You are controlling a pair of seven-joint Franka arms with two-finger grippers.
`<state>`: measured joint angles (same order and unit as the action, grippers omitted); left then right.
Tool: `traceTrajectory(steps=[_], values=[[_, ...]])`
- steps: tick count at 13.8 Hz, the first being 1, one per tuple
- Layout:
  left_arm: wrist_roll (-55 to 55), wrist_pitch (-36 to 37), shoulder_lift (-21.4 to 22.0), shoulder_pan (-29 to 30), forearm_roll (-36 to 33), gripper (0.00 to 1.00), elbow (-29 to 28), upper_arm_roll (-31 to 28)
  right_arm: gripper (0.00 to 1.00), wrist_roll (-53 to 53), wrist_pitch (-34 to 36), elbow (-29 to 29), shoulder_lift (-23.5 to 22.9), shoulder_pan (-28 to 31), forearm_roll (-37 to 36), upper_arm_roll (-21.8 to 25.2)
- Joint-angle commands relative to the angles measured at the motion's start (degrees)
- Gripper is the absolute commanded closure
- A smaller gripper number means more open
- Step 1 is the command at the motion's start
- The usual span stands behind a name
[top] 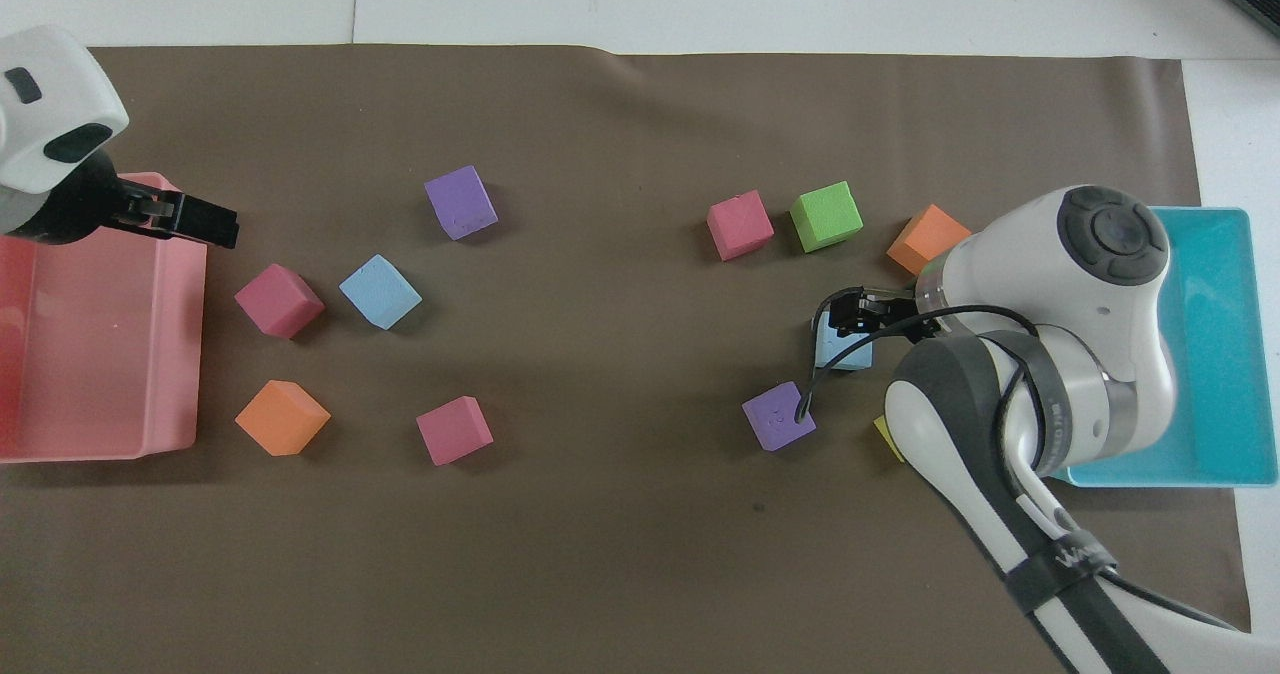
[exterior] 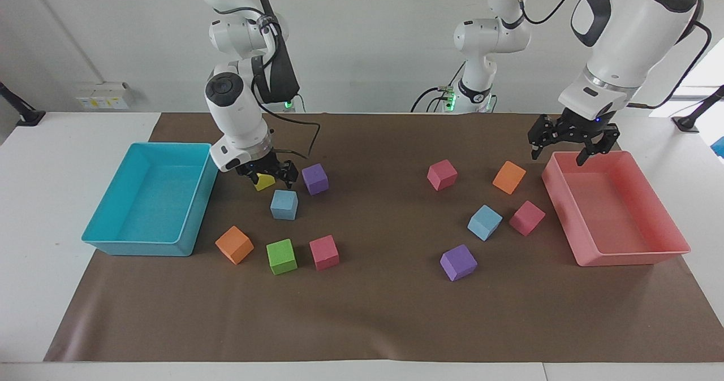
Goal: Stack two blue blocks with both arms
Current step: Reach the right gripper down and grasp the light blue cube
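Observation:
My right gripper is lowering with its fingers open, and a clear gap (exterior: pixel 302 197) separates the blue block from the purple cube. It should keep going down until its fingers are on both sides of that blue block (exterior: pixel 284 205).
One blue block (exterior: pixel 284 204) lies toward the right arm's end, beside a yellow cube (exterior: pixel 263 182) and a purple cube (exterior: pixel 315 178). In the overhead view this blue block (top: pixel 848 354) is partly covered by the arm. My right gripper (exterior: pixel 269 176) is open and hangs low over the blue block, not touching it; the gripper also shows in the overhead view (top: pixel 846 315). The other blue block (exterior: pixel 485 222) (top: pixel 380 291) lies toward the left arm's end. My left gripper (exterior: pixel 559 154) is open over the pink tray's corner (top: pixel 205 224).
A turquoise tray (exterior: pixel 141 247) stands at the right arm's end and a pink tray (exterior: pixel 628 255) at the left arm's end. Orange (exterior: pixel 234 245), green (exterior: pixel 281 256), red (exterior: pixel 324 252) and purple (exterior: pixel 458 262) cubes lie about, with red (exterior: pixel 442 174) and orange (exterior: pixel 509 177) ones nearer the robots.

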<state>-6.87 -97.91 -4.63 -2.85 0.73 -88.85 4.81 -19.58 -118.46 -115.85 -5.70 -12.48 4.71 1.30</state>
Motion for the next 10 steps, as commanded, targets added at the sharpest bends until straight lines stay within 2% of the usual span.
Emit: traceTrajectory(steps=[1, 10], values=[[-0.60, 1.92, 1.20, -1.72, 0.24, 0.00, -0.71, -0.59, 0.00, 5.58, -5.44, -2.44, -2.12, 0.53, 1.62, -0.34], [-0.87, 1.40, 1.37, -2.25, 0.59, 0.00, -1.50, -0.59, 0.00, 7.54, -15.12, -8.07, -5.29, -1.41, 1.62, -0.34]])
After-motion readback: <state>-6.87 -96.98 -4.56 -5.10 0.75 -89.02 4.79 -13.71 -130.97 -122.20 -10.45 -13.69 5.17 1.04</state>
